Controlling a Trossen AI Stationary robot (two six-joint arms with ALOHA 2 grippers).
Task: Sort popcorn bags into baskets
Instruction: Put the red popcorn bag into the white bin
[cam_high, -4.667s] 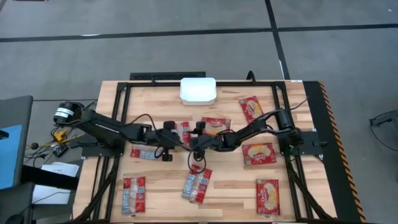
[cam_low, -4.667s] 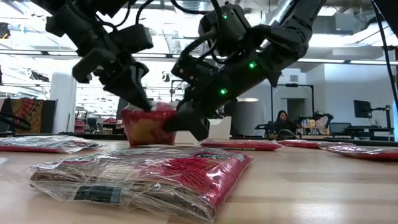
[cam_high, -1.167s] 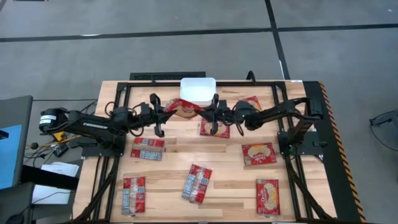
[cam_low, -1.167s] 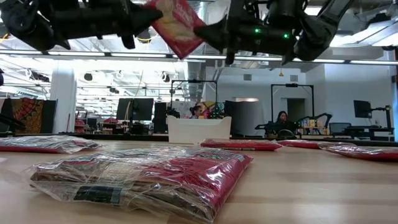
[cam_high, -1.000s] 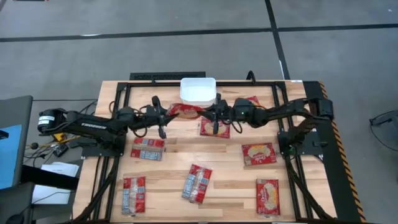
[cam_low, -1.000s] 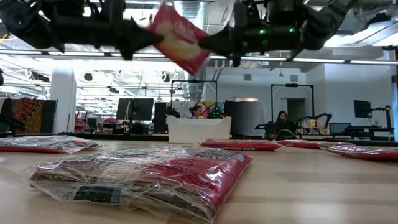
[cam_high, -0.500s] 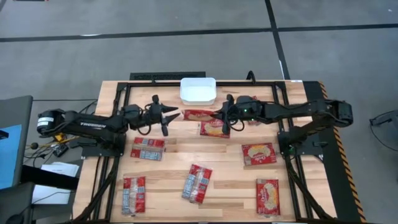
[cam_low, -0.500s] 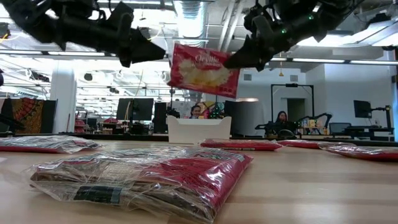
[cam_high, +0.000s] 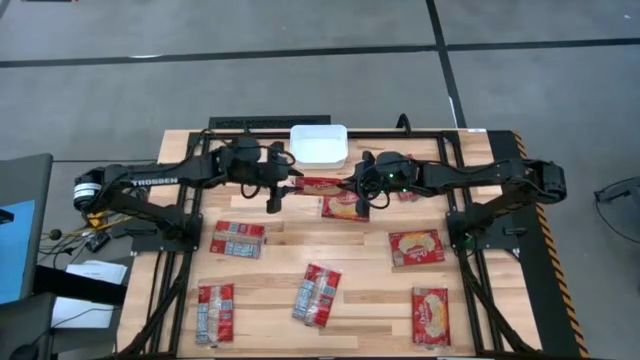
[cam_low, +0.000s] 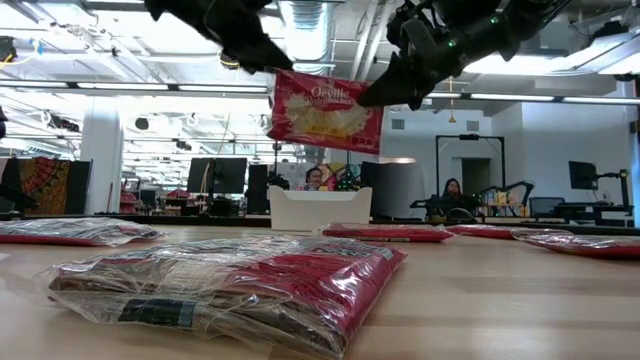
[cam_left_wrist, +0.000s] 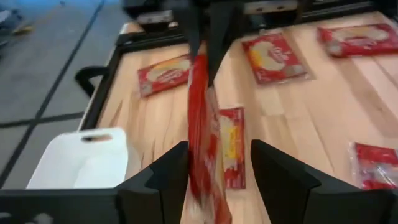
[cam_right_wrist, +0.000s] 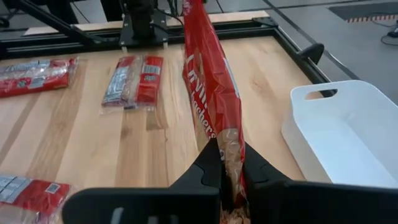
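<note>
My left gripper should take the popcorn bag to the white basket (cam_high: 318, 147), since my right gripper holds the bag with its loose end (cam_low: 285, 108) inside my open left gripper.
One red popcorn bag (cam_low: 325, 110) hangs in the air near the white basket (cam_high: 318, 146), which stands at the table's far edge. My right gripper (cam_right_wrist: 227, 163) is shut on the bag's right end. My left gripper (cam_left_wrist: 217, 146) is open. Its fingers stand on either side of the bag's left end (cam_left_wrist: 200, 124) with a gap on each side. Several more popcorn bags lie flat on the table, one (cam_high: 345, 207) right under the held bag. My right gripper pinches the bag's right short end (cam_right_wrist: 227, 146) between its two fingers, near the upper corner (cam_low: 378, 98). The fingers come from the table's right, slanting slightly down, and lie along the bag. The bag is lifted clear, its faces upright, hanging below the fingers.
Flat bags lie at the left (cam_high: 239, 240), along the near edge (cam_high: 215, 312) (cam_high: 317, 297) (cam_high: 430, 315) and at the right (cam_high: 415, 247). A black frame (cam_high: 300, 122) runs round the tabletop. Bare wood shows between the bags in the middle.
My left gripper has opened and let go of the bag's left end, then risen and tipped to point more steeply down. The bag, held slanted between both grippers before, has swung down; it now hangs upright from my right gripper alone, which tipped more downward.
</note>
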